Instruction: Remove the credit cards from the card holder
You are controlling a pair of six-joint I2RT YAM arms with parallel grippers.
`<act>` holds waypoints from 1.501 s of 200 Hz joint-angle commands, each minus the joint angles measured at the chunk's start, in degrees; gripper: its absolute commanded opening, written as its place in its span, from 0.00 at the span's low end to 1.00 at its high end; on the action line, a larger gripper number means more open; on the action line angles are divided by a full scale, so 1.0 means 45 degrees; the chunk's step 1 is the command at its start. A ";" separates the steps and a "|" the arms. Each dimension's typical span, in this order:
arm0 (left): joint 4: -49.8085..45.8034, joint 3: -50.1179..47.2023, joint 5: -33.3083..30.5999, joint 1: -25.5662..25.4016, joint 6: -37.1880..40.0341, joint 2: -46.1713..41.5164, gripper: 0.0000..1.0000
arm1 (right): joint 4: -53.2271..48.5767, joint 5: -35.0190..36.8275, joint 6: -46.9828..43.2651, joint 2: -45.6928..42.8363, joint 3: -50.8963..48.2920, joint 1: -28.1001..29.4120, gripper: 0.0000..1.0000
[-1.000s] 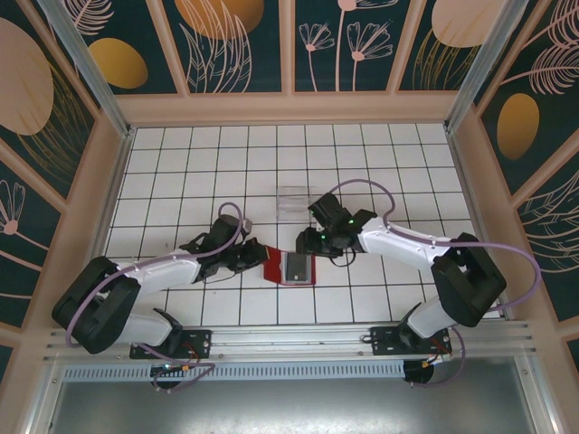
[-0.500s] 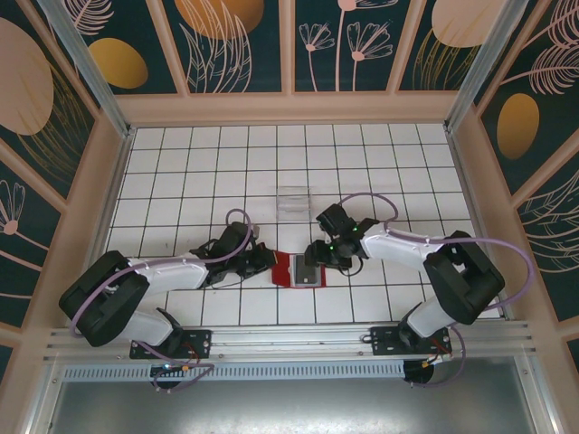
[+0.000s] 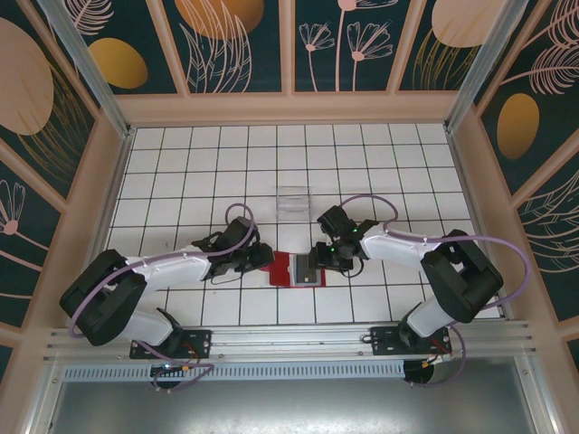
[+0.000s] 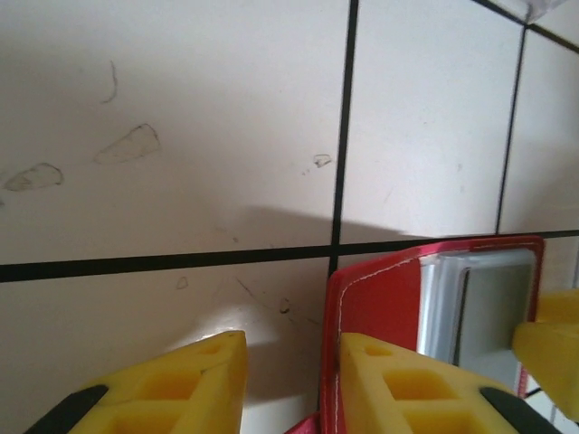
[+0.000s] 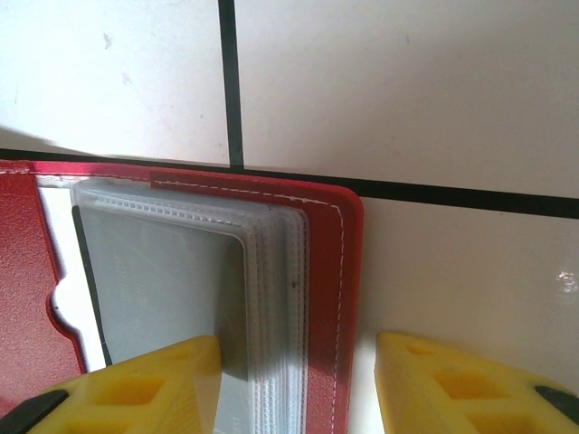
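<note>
My left gripper is straddling the red flap's outer edge (image 4: 333, 316), away from the grey card. It should move across to the sleeves' inner edge (image 4: 431, 303) and grip there.
The red card holder (image 3: 282, 269) lies open on the tiles between the two arms, grey inner side up. A grey credit card (image 5: 163, 280) sits in its stack of clear sleeves (image 5: 280, 298) and reads as a grey patch (image 3: 301, 269) from above. My left gripper (image 3: 262, 258) is at the holder's left edge. Its jaws (image 4: 291, 384) are open, one finger (image 4: 407, 389) on the red flap (image 4: 375, 303), the other on bare tile. My right gripper (image 3: 315, 262) is open (image 5: 298, 389), straddling the holder's right edge, one finger (image 5: 136, 389) on the sleeves.
A clear plastic box (image 3: 292, 201) stands a couple of tiles behind the holder. The white tiled table (image 3: 181, 163) is fenced by wooden walls on three sides. Both arms lie low near the front rail (image 3: 289, 339).
The right gripper came down from behind onto the holder's right side and its jaws narrowed slightly. The left gripper slid right to the holder's left edge and opened from shut.
</note>
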 commanded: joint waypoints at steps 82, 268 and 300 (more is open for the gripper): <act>-0.3866 0.1811 -0.1862 -0.0073 0.1861 0.0265 0.37 | 0.0358 -0.0195 -0.0128 0.0328 -0.0352 0.0083 0.47; -0.0557 0.3230 0.1905 -0.0350 0.0624 0.0630 0.22 | 0.0533 -0.0419 -0.0116 0.0960 0.0000 0.0084 0.46; -0.0003 0.2425 0.2311 -0.0360 0.0583 0.1541 0.16 | 0.0608 -0.0458 -0.0005 0.0809 -0.0107 0.0071 0.45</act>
